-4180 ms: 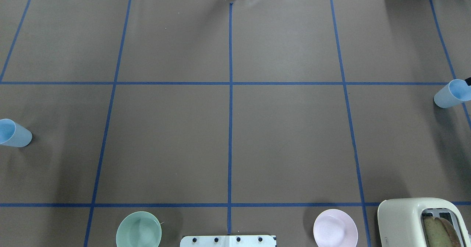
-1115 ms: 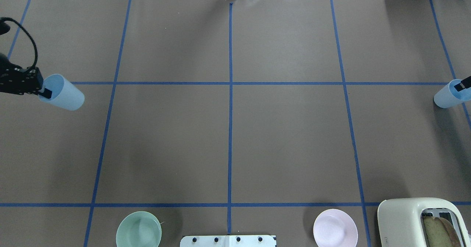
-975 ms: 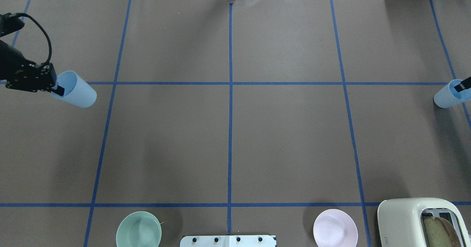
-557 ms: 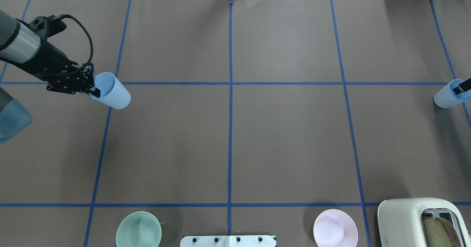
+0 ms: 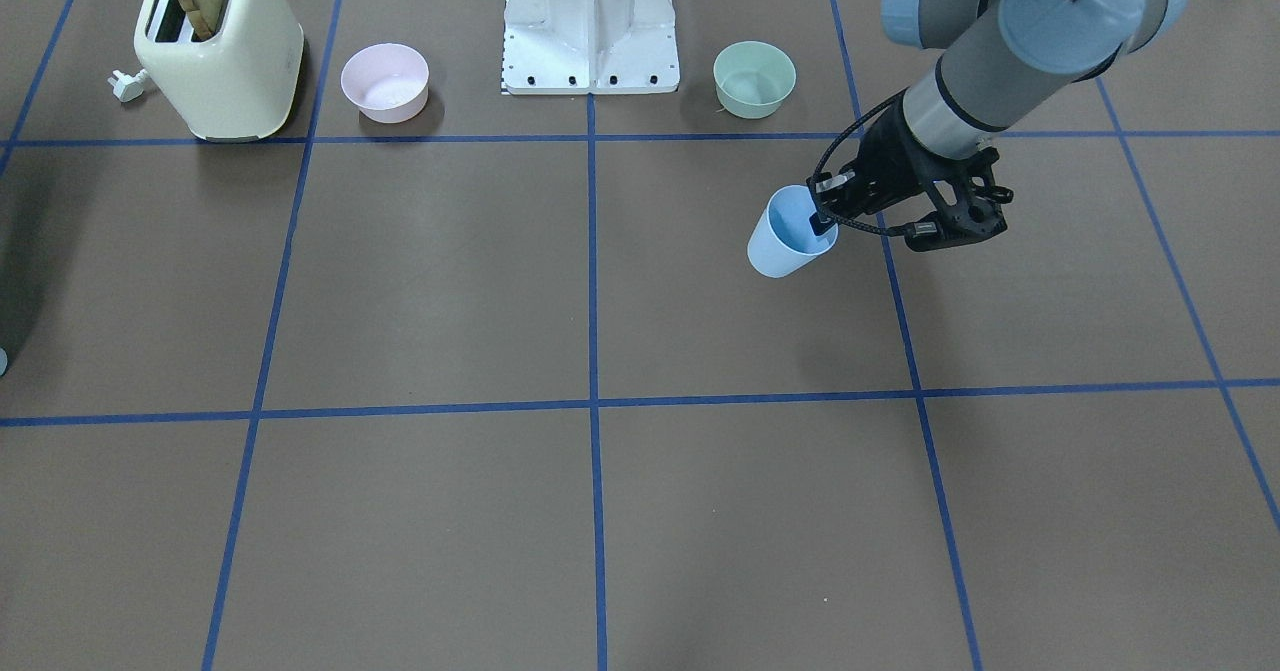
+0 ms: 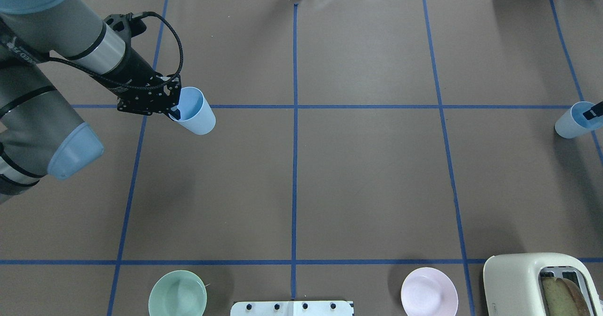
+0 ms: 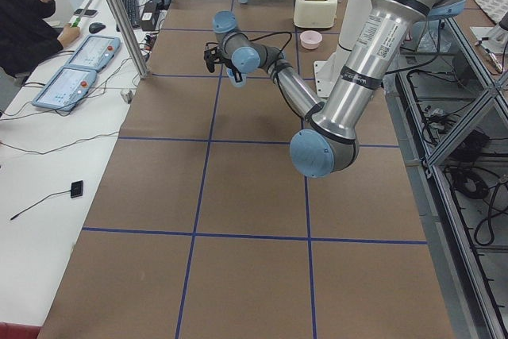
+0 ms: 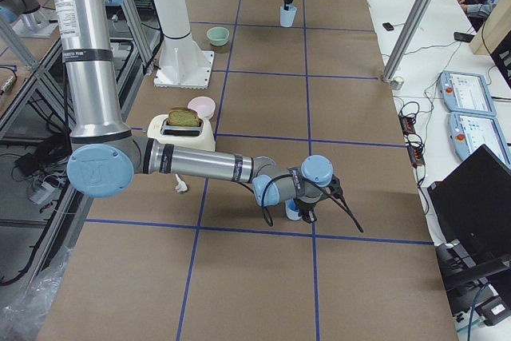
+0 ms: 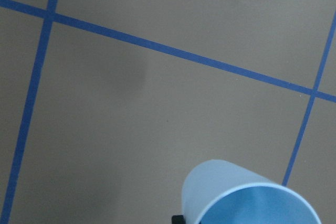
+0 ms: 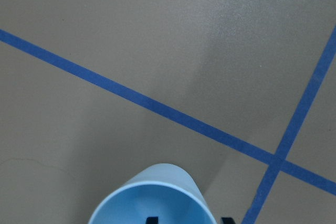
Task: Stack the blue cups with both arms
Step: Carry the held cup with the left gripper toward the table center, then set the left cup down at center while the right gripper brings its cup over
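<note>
My gripper will lower the second blue cup inside the held blue cup, and it will sink almost to its rim, because the held blue cup narrows from a wide opening [image 5: 801, 217].
My left gripper [image 6: 175, 114] is shut on the rim of one blue cup [image 6: 195, 113] and holds it upright above the table, left of centre. It also shows in the front view [image 5: 790, 236] and in the left wrist view [image 9: 247, 198]. The other blue cup [image 6: 571, 123] stands on the table at the far right edge, also seen in the right wrist view [image 10: 152, 198]. My right gripper [image 6: 591, 112] is over it with one finger inside the cup and one outside. The two fingers stand apart in the right wrist view.
A pale green bowl [image 6: 177, 299] and a pink bowl [image 6: 429, 291] sit at the near edge either side of the white pedestal base [image 6: 292, 308]. A cream toaster [image 6: 532, 283] with bread stands near right. Blue tape lines grid the brown table.
The left cup stood at the table's left edge; my left gripper took its rim, lifted it and carried it rightward. My right finger dipped into the right cup, which has stayed in place.
</note>
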Controlling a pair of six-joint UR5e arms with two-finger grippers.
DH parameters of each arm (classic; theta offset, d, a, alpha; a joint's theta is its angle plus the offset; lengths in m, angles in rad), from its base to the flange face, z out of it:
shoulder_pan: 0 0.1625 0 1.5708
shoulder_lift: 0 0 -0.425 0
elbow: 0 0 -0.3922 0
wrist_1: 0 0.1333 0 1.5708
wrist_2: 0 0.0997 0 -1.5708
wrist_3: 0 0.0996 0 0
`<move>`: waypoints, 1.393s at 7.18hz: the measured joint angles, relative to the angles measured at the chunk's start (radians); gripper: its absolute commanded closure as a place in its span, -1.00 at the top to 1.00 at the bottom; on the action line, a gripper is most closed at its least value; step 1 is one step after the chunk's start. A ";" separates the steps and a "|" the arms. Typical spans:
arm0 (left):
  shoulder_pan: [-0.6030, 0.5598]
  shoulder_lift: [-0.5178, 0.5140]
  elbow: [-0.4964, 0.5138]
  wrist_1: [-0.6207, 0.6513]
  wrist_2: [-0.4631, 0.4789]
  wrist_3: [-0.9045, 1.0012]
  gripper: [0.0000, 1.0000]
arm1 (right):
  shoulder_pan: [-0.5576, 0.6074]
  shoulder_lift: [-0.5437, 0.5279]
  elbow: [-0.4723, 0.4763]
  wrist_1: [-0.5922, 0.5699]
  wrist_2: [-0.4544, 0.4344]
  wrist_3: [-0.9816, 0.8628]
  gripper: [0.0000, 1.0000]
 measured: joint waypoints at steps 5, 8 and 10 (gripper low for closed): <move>0.164 -0.165 0.102 0.008 0.182 -0.121 -1.00 | 0.005 0.035 0.057 -0.019 0.014 0.012 -1.00; 0.246 -0.262 0.205 0.003 0.284 -0.129 -1.00 | 0.029 0.117 0.234 -0.292 0.028 0.015 -1.00; 0.283 -0.300 0.264 -0.012 0.332 -0.125 -1.00 | 0.015 0.191 0.383 -0.504 0.023 0.052 -1.00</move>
